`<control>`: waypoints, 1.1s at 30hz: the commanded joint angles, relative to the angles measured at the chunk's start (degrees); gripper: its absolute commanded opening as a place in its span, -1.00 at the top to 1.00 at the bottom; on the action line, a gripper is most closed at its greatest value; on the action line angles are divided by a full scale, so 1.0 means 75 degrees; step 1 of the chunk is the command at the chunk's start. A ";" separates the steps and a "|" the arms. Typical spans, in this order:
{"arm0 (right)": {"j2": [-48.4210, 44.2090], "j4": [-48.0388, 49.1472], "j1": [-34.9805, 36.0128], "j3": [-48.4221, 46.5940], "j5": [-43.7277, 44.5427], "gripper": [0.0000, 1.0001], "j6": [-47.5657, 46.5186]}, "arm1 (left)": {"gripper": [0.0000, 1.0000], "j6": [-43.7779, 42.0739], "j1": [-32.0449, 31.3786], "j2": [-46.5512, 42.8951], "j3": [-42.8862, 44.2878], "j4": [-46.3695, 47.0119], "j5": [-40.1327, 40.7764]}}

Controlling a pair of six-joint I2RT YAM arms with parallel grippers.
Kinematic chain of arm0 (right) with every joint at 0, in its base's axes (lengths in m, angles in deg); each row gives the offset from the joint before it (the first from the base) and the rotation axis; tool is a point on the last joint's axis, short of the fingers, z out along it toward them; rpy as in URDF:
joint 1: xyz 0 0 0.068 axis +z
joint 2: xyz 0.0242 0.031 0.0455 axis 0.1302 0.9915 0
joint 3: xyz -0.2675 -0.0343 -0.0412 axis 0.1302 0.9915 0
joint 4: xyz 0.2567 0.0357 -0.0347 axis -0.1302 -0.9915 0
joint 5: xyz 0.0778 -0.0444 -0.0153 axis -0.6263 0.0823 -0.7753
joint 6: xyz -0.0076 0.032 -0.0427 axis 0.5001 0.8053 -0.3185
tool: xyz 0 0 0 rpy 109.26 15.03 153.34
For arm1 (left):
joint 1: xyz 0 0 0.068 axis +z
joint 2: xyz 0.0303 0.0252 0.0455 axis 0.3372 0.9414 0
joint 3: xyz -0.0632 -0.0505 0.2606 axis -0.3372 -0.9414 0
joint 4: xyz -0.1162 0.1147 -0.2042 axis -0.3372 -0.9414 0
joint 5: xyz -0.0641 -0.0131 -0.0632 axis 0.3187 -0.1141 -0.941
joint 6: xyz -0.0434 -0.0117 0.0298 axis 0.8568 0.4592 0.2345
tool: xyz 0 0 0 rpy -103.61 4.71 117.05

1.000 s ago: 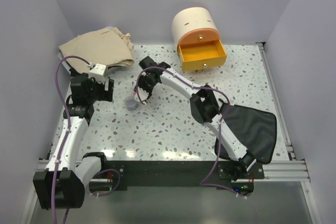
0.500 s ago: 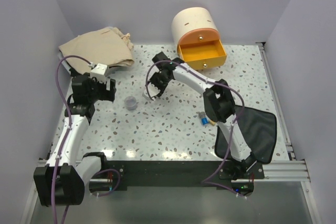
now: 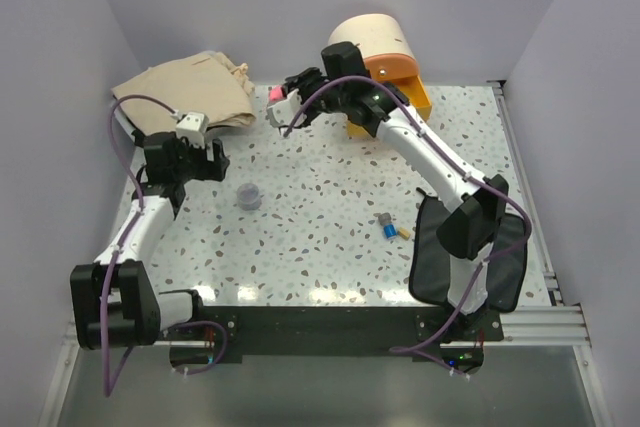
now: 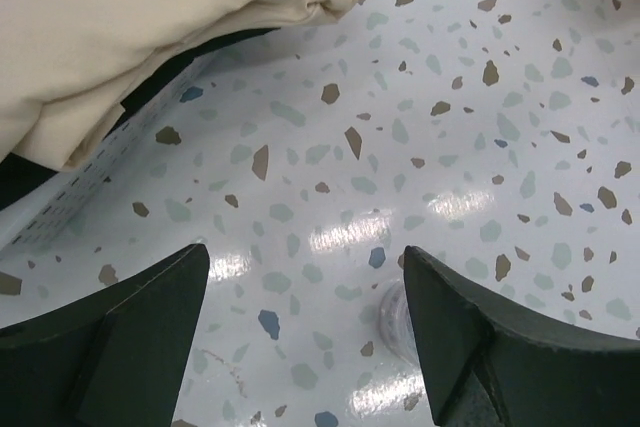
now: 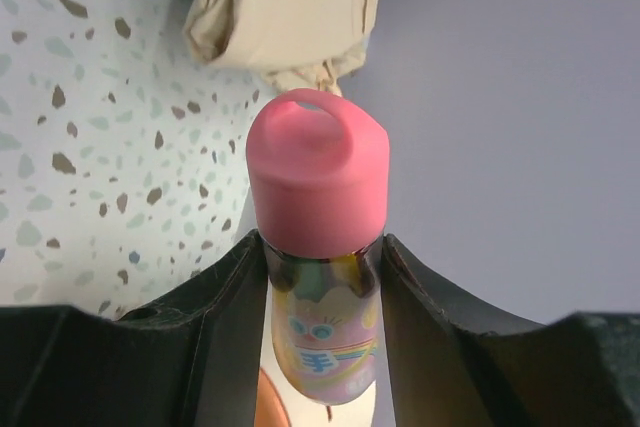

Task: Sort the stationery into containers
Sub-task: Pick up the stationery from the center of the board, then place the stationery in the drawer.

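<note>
I should keep moving my right gripper over the orange drawer (image 3: 418, 95), because the pink tube (image 3: 275, 95) is lifted and the drawer is open. I should then lower the tube into the drawer and let go of it there.
My right gripper (image 5: 320, 247) is shut on the pink tube (image 5: 318, 187), with its pink cap sticking out past the fingertips. In the top view this gripper (image 3: 287, 104) holds the tube (image 3: 274, 94) raised at the back, left of the cream cylindrical box (image 3: 372, 37) and its orange drawer (image 3: 412, 95), which the arm partly hides. The tiny grey pot (image 3: 248, 195) stands mid-left. My left gripper (image 3: 207, 160) is open and empty to the pot's left; in its wrist view (image 4: 305, 267) the pot (image 4: 392, 315) peeks out beside the right finger. Blue and yellow pieces (image 3: 390, 228) lie near the black pouch (image 3: 495, 252).
A folded beige cloth bag (image 3: 190, 90) lies at the back left and also shows in the left wrist view (image 4: 150, 27) and the right wrist view (image 5: 290, 7). Purple walls close in the table on three sides. A metal rail (image 3: 525, 177) runs along the right edge.
My right arm has swung from beside the grey pot up to the back, next to the cream box, carrying the pink tube. The blue and yellow pieces came into view. The left gripper shifted slightly.
</note>
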 commanded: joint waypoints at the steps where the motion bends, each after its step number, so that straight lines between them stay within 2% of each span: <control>1: -0.0094 -0.0928 -0.0621 -0.0476 0.1031 1.00 -0.0289 | -0.66 0.0231 0.0052 0.0227 0.0780 0.0974 -0.0346; 6: 0.0363 -0.1948 -0.1406 -0.1402 0.1256 1.00 -0.0628 | -0.66 0.0208 0.0052 0.0391 0.0945 0.0869 -0.0357; 15: 0.0937 -0.2652 -0.2238 -0.1836 0.1162 1.00 -0.1344 | -0.65 0.0266 0.0052 0.0379 0.0875 0.0775 -0.0334; 33: 0.1688 -0.2501 -0.2755 -0.1368 0.1349 1.00 -0.1274 | -0.65 0.0266 0.0052 0.0520 0.0945 0.0728 -0.0229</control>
